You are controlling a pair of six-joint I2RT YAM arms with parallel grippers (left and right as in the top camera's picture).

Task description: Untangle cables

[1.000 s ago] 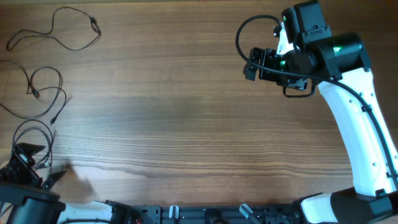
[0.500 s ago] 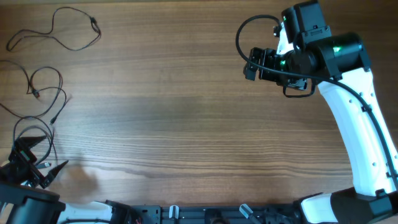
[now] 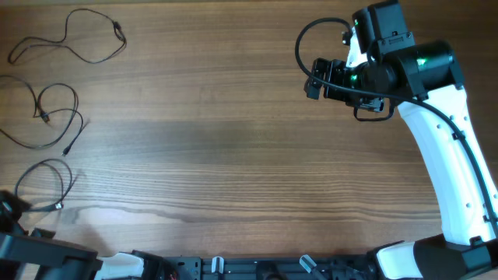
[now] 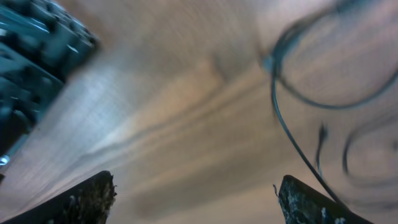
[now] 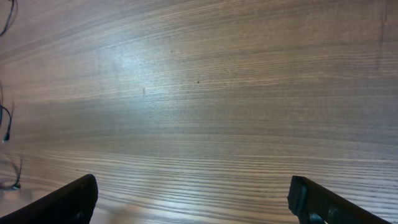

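The lower loop's strands of cable (image 3: 70, 186) cross (image 3: 59, 204) near its plug, so I will bring my left gripper back over the lower loop to grip a strand of cable and pull the loop wider.
Three thin black cables lie apart at the table's left in the overhead view: a top one (image 3: 117, 29), a middle one (image 3: 77, 101) and a lower loop (image 3: 61, 187). My left gripper (image 3: 11, 211) is at the bottom left edge, mostly out of frame. In the left wrist view it (image 4: 199, 202) is open and empty, with blurred cable loops (image 4: 292, 134) ahead to the right, one strand running past the right fingertip. My right gripper (image 3: 315, 79) hangs over the far right of the table, far from the cables. It (image 5: 196, 199) is open and empty over bare wood.
The wooden table (image 3: 233, 140) fills the overhead view. A dark rail with fittings (image 3: 257, 266) runs along the front edge. A thick black arm cable (image 3: 303, 43) loops beside the right wrist. Bits of thin cable (image 5: 6, 121) show at the right wrist view's left edge.
My left gripper has let go of the lower loop and drawn back toward the bottom left corner. The loop now lies flat on the table. The right arm has not moved.
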